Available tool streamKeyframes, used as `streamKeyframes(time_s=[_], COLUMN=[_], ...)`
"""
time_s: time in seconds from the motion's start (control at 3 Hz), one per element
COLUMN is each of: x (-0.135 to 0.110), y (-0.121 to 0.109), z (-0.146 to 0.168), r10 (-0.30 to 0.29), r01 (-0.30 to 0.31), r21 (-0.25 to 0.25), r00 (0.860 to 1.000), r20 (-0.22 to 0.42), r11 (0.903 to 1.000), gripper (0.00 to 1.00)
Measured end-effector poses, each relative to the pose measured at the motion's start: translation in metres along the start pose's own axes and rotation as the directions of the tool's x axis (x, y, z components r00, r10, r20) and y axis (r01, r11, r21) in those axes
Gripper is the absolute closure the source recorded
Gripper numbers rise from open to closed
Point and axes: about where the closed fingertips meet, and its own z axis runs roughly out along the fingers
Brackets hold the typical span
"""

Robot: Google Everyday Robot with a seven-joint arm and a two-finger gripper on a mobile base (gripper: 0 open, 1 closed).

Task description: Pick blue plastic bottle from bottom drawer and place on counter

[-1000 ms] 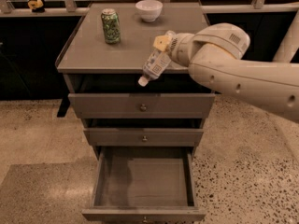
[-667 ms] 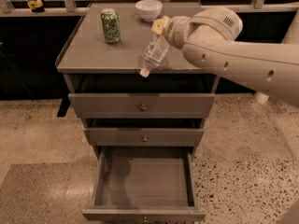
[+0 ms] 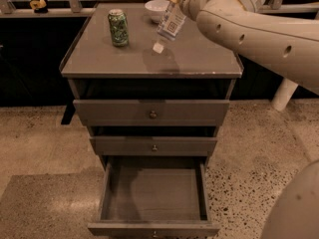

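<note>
Next, my gripper pulls the blue plastic bottle back and lowers it toward the counter's clear front, because it hangs above the counter close to the white bowl.
The blue plastic bottle hangs tilted, white cap down, a little above the counter, over its middle and back part. My gripper is shut on the bottle's upper end; the arm reaches in from the right. The bottom drawer stands pulled open with nothing in its grey interior.
A green patterned can stands upright at the counter's back left. A white bowl sits at the back, just behind the bottle. The two upper drawers are slightly ajar. Speckled floor surrounds the cabinet.
My gripper has carried the bottle from over the counter's front edge further back and up, so it now hangs over the counter's middle, close to the bowl.
</note>
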Motion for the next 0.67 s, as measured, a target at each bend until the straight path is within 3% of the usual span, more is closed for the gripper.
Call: streamKeyframes(time_s=[0.33, 0.67], x=[0.000, -0.014], y=[0.000, 0.016], z=[0.000, 0.004], r10=[0.001, 0.067], r01=[-0.001, -0.067], r21=[0.000, 0.000], r00=[1.000, 0.998], r20=[0.000, 0.015], r11=[1.0000, 0.9978], gripper=[1.00, 1.00])
